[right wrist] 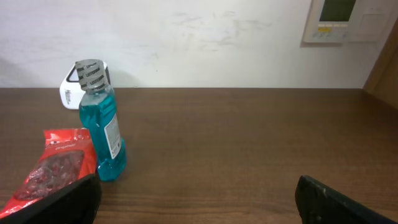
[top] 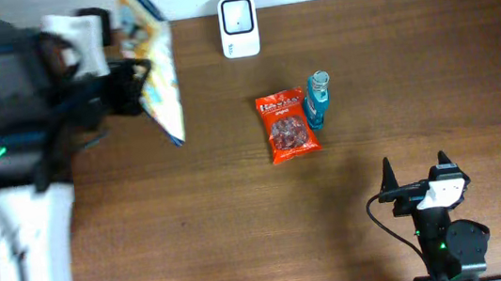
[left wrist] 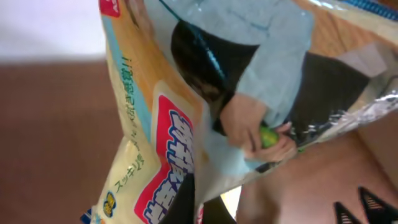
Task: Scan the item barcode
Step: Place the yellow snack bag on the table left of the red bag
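Observation:
I keep carrying the hanging snack bag (top: 159, 80) with my left gripper to the space (top: 238, 134) beside the red snack pouch until the bag touches down, because that space is open for it.
The item, a yellow and blue printed snack bag (top: 155, 66), hangs lifted off the table at the back left, with my left gripper (top: 135, 85) shut on its edge. In the left wrist view the bag (left wrist: 186, 93) fills the frame and a dark finger (left wrist: 180, 208) presses on its lower edge. No barcode shows on the faces in view. A white scanner (top: 238, 26) stands at the back centre, right of the bag and apart from it. My right gripper (top: 417, 173) rests open near the front right, its fingertips (right wrist: 56, 202) wide apart with nothing between them.
A red snack pouch (top: 288, 125) lies flat mid-table, with a blue mouthwash bottle (top: 316, 100) standing just right of it. Both also show in the right wrist view, the bottle (right wrist: 102, 127) ahead and to the left, with the scanner (right wrist: 69, 93) behind it.

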`<state>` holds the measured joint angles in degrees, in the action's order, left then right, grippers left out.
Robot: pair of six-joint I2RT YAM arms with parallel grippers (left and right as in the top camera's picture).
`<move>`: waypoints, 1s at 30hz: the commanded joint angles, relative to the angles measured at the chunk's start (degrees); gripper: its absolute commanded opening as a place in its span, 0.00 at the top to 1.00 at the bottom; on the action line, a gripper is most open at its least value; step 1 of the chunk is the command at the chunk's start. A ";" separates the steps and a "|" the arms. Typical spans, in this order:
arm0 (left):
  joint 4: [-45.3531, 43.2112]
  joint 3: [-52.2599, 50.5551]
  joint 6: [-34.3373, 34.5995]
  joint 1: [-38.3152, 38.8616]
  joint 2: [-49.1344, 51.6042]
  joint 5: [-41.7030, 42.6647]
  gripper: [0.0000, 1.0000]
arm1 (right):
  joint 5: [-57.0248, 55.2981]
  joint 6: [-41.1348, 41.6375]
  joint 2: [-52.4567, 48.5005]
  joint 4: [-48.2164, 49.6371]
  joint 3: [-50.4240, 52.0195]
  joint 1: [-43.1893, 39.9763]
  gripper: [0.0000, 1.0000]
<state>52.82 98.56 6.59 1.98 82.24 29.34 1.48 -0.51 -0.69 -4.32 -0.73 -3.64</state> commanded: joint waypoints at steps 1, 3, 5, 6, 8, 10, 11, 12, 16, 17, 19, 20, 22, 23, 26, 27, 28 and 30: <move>0.00 -2.97 7.52 7.19 7.82 -10.73 1.00 | -0.24 -0.35 0.33 -0.22 0.42 0.24 0.02; 1.11 -3.21 19.71 11.78 14.95 -18.27 1.00 | -0.24 -0.33 0.33 -0.22 0.42 0.24 0.02; 1.70 -3.21 26.91 15.06 21.46 -22.97 1.00 | -0.24 -0.35 0.33 -0.22 0.42 0.24 0.02; 1.70 -3.21 28.39 16.06 23.82 -23.19 1.00 | -0.24 -0.35 0.33 -0.22 0.42 0.24 0.02; 1.73 -3.21 32.04 18.18 28.87 -23.15 1.00 | -0.24 -0.35 0.33 -0.22 0.42 0.24 0.02; 1.29 -3.21 34.23 19.98 32.48 -23.17 1.00 | -0.24 -0.33 0.33 -0.22 0.42 0.24 0.02; 0.31 -3.21 35.17 20.79 34.16 -23.10 1.00 | -0.24 -0.33 0.33 -0.22 0.42 0.24 0.01; -1.20 -3.21 35.43 21.66 35.52 -22.93 1.00 | -0.24 -0.33 0.33 -0.22 0.42 0.24 0.02; -7.17 -3.21 35.43 25.09 36.44 -22.95 0.98 | -0.24 -0.35 0.33 -0.22 0.42 0.24 0.02; -7.48 -3.21 35.43 25.53 36.44 -22.97 0.96 | -0.24 -0.33 0.33 -0.22 0.42 0.24 0.02; -8.59 -3.21 35.43 26.43 36.44 -22.95 0.66 | -0.24 -0.33 0.33 -0.22 0.42 0.24 0.01; -8.63 -3.21 35.41 26.47 36.44 -22.93 0.48 | -0.24 -0.33 0.33 -0.22 0.42 0.24 0.02; -8.48 -3.17 35.39 26.38 36.37 -22.93 0.39 | -0.24 -0.33 0.33 -0.22 0.42 0.24 0.02; -8.31 -3.02 35.36 26.34 36.20 -22.93 0.39 | -0.24 -0.33 0.33 -0.22 0.42 0.24 0.02; -7.63 -0.44 30.18 25.64 33.81 -22.53 0.37 | -0.24 -0.33 0.33 -0.22 0.42 0.24 0.02; -6.62 1.33 26.64 25.03 31.93 -22.56 0.34 | -0.24 -0.35 0.33 -0.22 0.42 0.24 0.02; -5.27 3.17 23.02 24.17 29.68 -22.56 0.34 | -0.24 -0.33 0.33 -0.22 0.42 0.26 0.02; -1.51 7.37 9.33 21.64 23.30 -22.62 0.37 | -0.24 -0.35 0.33 -0.22 0.42 0.24 0.02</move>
<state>48.90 99.63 32.82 26.79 116.29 7.03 1.50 -0.49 -0.69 -4.32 -0.73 -3.64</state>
